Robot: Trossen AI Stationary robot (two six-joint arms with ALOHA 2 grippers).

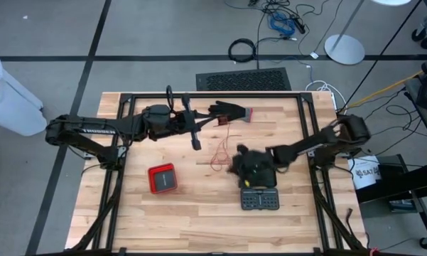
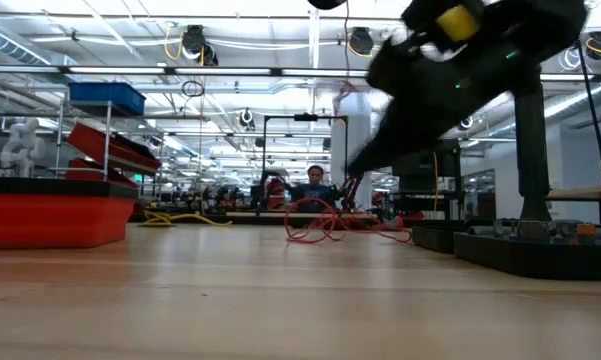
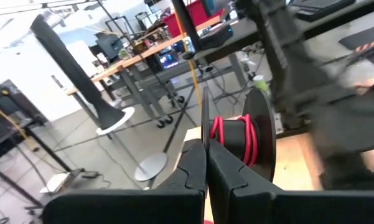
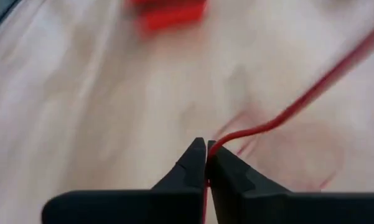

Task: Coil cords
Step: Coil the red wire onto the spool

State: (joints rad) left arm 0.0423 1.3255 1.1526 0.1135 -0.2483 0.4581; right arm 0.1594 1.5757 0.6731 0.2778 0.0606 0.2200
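The red cord is pinched in my right gripper and its slack loops [image 1: 220,158] lie free, so I should keep pulling until they reach the black tray [image 1: 260,200], then release.
A thin red cord [image 1: 220,151] lies in loose loops on the wooden table's middle; the low view shows these loops [image 2: 320,226] too. More red cord is wound on a black spool [image 3: 239,138], which my left gripper [image 3: 206,155] holds up over the far middle of the table [image 1: 187,126], shut on it. My right gripper [image 1: 238,161] comes in from the right, slants down to the loops and is shut on the cord [image 4: 206,149]. My left gripper pinches a thin black plate [image 3: 205,115] that stands edge-on between its two fingers, apparently the spool's near flange. The fingers point level. The spool is lifted clear of the table. My right gripper pinches the red cord [image 4: 219,142] between its two fingertips, slanting down from the table's right side. A single strand leaves the tips and runs off over the tabletop [image 4: 311,93]. The remaining loops lie slack on the wood.
A black glove with a red cuff [image 1: 231,112] lies at the far middle. A red box [image 1: 162,178] sits at the near left, a black compartment tray [image 1: 259,199] near the right gripper. Black frame rails [image 1: 309,128] run along the table's sides.
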